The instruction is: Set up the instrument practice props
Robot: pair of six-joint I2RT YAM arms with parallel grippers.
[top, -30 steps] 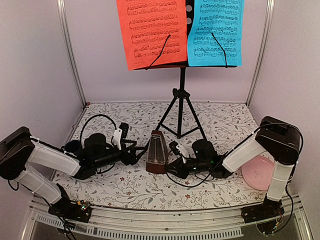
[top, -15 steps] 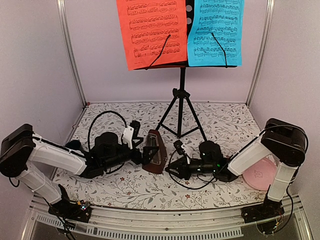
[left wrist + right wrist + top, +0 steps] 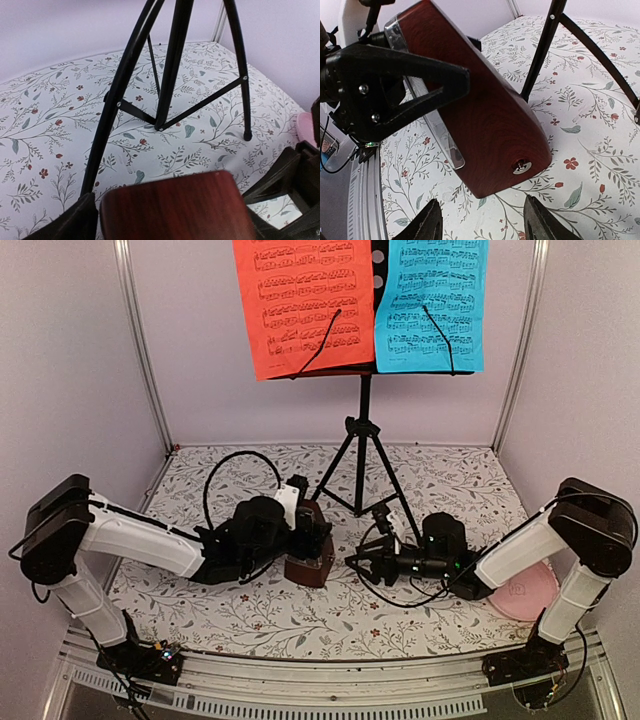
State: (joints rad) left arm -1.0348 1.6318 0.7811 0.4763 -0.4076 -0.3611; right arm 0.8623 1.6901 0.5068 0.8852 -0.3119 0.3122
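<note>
The metal key [image 3: 522, 167] is low on the metronome, close to the cloth. My left gripper should raise and tip the metronome [image 3: 306, 573] before my right gripper takes the key.
The black music stand [image 3: 362, 440] stands at the back on tripod legs, with a red sheet [image 3: 300, 305] and a cyan sheet [image 3: 432, 305] on its desk. The brown wooden metronome [image 3: 312, 565] stands upright on the floral cloth in front of the tripod. My left gripper [image 3: 308, 530] reaches in from the left and is closed on the metronome's upper part [image 3: 175, 207], one finger [image 3: 415, 80] lying against its clear front. My right gripper [image 3: 358, 562] is open and empty, just right of the metronome's base [image 3: 490, 115], not touching it.
A pink plate [image 3: 525, 590] lies at the right edge under the right arm. The tripod legs [image 3: 172, 65] spread just behind the metronome. Metal frame posts and pale walls close in the sides and back.
My left gripper moved right and closed in around the metronome's top. My right gripper drew back to the right, away from the metronome. The metronome stayed in place.
</note>
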